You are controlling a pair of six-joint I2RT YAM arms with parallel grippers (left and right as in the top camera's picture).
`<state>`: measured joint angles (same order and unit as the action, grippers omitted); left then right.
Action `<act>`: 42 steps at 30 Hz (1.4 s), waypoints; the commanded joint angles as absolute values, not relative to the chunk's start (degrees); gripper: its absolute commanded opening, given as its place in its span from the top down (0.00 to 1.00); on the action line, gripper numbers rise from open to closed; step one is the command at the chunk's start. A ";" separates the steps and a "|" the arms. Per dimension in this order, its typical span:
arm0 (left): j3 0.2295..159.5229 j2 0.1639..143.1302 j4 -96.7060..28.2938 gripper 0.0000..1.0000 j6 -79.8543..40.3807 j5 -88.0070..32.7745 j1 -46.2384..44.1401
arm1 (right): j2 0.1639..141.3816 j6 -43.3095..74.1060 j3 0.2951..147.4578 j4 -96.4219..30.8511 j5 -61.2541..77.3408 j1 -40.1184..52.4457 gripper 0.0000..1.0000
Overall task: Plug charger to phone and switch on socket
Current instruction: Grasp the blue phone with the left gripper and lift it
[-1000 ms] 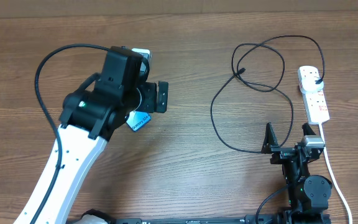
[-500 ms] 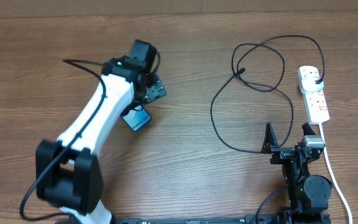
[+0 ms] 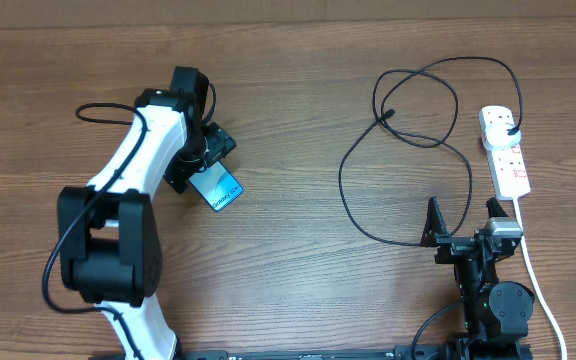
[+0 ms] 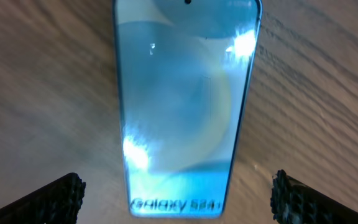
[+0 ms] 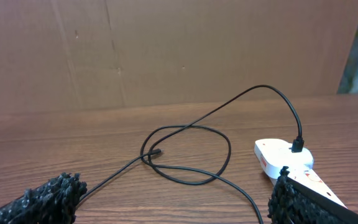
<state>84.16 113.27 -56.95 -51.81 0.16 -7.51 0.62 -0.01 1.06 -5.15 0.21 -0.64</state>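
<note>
My left gripper's open fingers are lined up across the phone's narrow width (image 4: 179, 130). My left gripper should keep going down and close on the phone's long edges (image 4: 240, 124).
The phone (image 3: 218, 189) lies flat on the wooden table at the left, screen lit light blue, partly under my left arm. In the left wrist view the phone (image 4: 182, 106) fills the middle with its "Galaxy" end nearest my left gripper (image 4: 178, 199), which is open and hangs above that end, fingers on either side, not touching. The charger cable (image 3: 408, 140) lies in loops at the right; its connector tip (image 3: 389, 114) is free and its plug (image 3: 509, 131) sits in the socket (image 3: 504, 150). My right gripper (image 3: 462, 222) is open and empty, near the front edge.
The socket's thick white cord (image 3: 534, 270) runs toward the front right edge past my right arm. In the right wrist view the cable loops (image 5: 185, 152) and the socket (image 5: 284, 158) lie ahead, with a brown cardboard wall (image 5: 166, 50) behind the table.
My left arm has come down toward the phone, and its gripper is still moving above the phone. The right arm, the cable and the socket have not moved.
</note>
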 commanded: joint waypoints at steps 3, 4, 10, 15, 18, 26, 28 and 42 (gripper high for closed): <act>85.23 116.84 -54.76 0.00 -52.75 -1.06 -7.90 | 0.19 -0.30 0.45 -4.84 0.51 -0.43 0.00; 85.23 117.01 -54.59 0.00 -52.75 -0.91 -7.90 | 0.16 -0.30 0.45 -4.84 0.51 -0.43 0.00; 85.23 117.78 -54.54 0.00 -52.75 -0.36 -7.90 | 0.19 -0.30 0.45 -4.84 0.51 -0.43 0.00; 84.23 117.86 -54.28 0.00 -52.75 0.67 -7.94 | 0.19 -0.30 0.45 -4.84 0.51 -0.43 0.00; 81.69 117.86 -52.40 0.01 -52.73 0.64 -7.94 | 0.19 -0.30 0.45 -4.84 0.51 -0.43 0.00; 76.07 117.86 -47.72 0.00 -52.75 0.60 -7.94 | 0.19 -0.30 0.45 -4.84 0.51 -0.43 0.00; 75.55 117.86 -47.68 0.00 -52.75 0.60 -7.94 | 0.19 -0.30 0.45 -4.84 0.51 -0.43 0.00; 74.37 117.86 -45.98 0.24 -52.75 -0.32 -7.94 | 0.19 -0.30 0.45 -4.84 0.51 -0.43 0.00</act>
